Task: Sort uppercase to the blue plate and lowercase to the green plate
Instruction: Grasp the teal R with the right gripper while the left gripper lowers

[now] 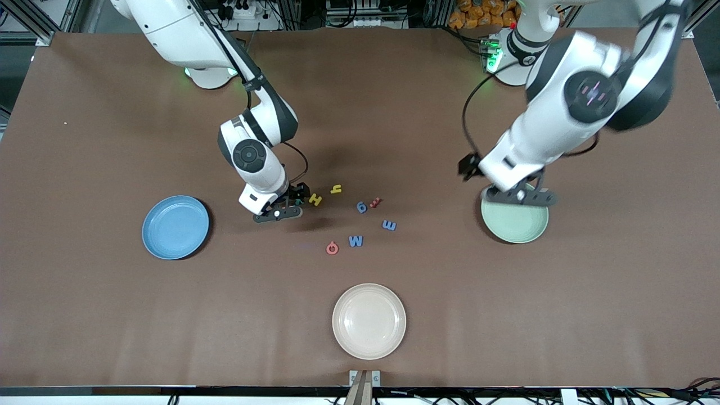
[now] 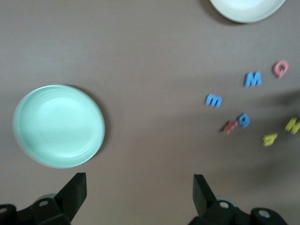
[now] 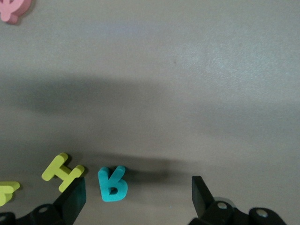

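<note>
The teal R point(image 3: 112, 184) is alone between my right gripper's open fingers, with its narrow way across them. I should keep centring until the fingers close on its sides point(image 3: 125, 188).
My right gripper point(image 1: 279, 212) is open and low over the table, its fingers point(image 3: 72, 201) on either side of the teal R point(image 3: 112, 183), which lies flat close to one finger. The yellow H point(image 1: 315, 199) lies just outside that finger. Small yellow h point(image 1: 336, 189), blue g point(image 1: 361, 207), red m point(image 1: 376, 202), blue E-shaped piece point(image 1: 388, 225), blue W point(image 1: 355, 241) and red Q point(image 1: 332, 247) are scattered mid-table. My left gripper point(image 1: 522, 196) hangs open and empty over the green plate point(image 1: 514, 225). The blue plate point(image 1: 175, 227) sits toward the right arm's end, empty.
A cream plate point(image 1: 368, 320) stands nearer to the front camera than the letters, empty. The green plate point(image 2: 58, 125) holds nothing. Bare brown tabletop lies between the letters and each plate.
</note>
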Controlling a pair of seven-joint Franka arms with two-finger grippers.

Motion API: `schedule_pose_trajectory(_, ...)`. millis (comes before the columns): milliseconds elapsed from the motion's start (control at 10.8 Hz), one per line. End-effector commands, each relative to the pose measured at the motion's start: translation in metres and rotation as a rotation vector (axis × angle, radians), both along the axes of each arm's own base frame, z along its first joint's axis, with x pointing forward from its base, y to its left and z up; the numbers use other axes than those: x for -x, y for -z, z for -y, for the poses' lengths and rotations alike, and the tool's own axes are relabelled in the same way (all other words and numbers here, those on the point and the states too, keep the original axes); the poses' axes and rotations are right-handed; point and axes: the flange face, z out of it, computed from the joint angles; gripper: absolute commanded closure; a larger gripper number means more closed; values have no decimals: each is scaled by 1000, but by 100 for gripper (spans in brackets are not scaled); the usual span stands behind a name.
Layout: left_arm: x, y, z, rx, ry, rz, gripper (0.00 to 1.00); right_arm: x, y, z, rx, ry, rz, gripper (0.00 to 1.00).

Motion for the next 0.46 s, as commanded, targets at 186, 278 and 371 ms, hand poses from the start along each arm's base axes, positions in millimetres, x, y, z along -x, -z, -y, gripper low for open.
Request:
schedule_pose_trajectory(186, -25, 84, 53, 25, -376, -34, 0, 11, 13, -14, 31, 24, 19, 0)
schedule_pose_trajectory(278, -25, 107, 66, -1, -423, -44, 0, 15, 19, -12, 24, 23, 27, 0)
schedule_pose_trajectory(371, -22, 125, 80, -24, -415, -45, 0, 19, 24, -8, 23, 25, 26, 0)
